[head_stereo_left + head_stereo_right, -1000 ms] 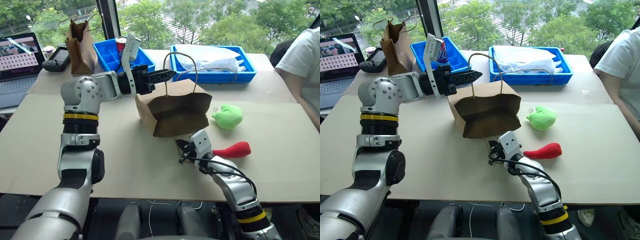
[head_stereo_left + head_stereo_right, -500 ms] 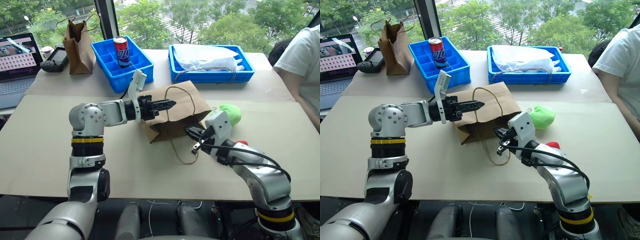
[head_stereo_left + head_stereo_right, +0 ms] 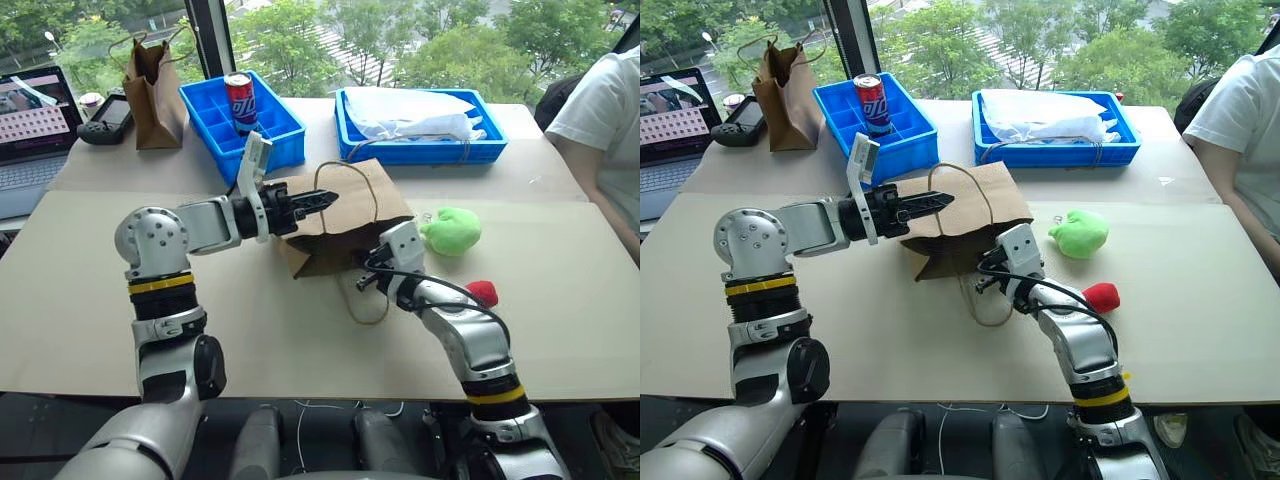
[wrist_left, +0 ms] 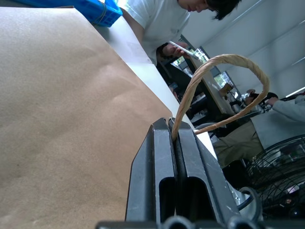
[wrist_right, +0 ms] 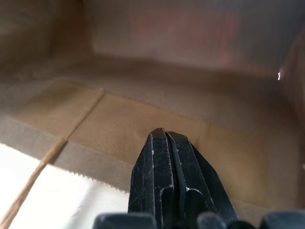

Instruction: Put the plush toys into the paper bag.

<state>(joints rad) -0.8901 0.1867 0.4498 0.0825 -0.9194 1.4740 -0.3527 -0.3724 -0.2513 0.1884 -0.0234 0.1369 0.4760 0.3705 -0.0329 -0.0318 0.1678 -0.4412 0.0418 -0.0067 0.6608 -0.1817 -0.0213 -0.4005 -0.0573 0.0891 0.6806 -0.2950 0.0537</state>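
Observation:
Next, I lift the upper twine handle [image 3: 347, 164] with my left gripper before my right gripper brings in the red plush toy, because the paper bag's opening [image 3: 335, 244] hangs low and narrow.
The paper bag [image 3: 345, 205] lies on its side mid-table, its mouth toward me. My left gripper [image 3: 322, 196] is shut on the bag's upper twine handle [image 4: 220, 61], with the twine pinched between the fingertips [image 4: 162, 131]. The other handle loop [image 3: 366, 306] lies on the table. My right gripper [image 3: 364, 274] is shut and empty. It sits at the bag's mouth, and the right wrist view looks past its tips [image 5: 164, 133] into the bag's brown inside. The lime-green plush toy [image 3: 452, 229] rests right of the bag. The red plush toy [image 3: 483, 292] lies nearer me, partly hidden by my right arm.
At the back stand a narrower dark brown bag [image 3: 150, 75], a blue compartment tray [image 3: 215, 115] holding a can [image 3: 240, 97], and a blue tray [image 3: 420, 150] with white cloth. A laptop [image 3: 30, 125] and controller [image 3: 105, 117] sit far left. A person [image 3: 600, 110] sits at the right.
My left gripper has come down with the handle, and the bag now lies lower and flatter. My right gripper rose, then moved forward to the bag's mouth.

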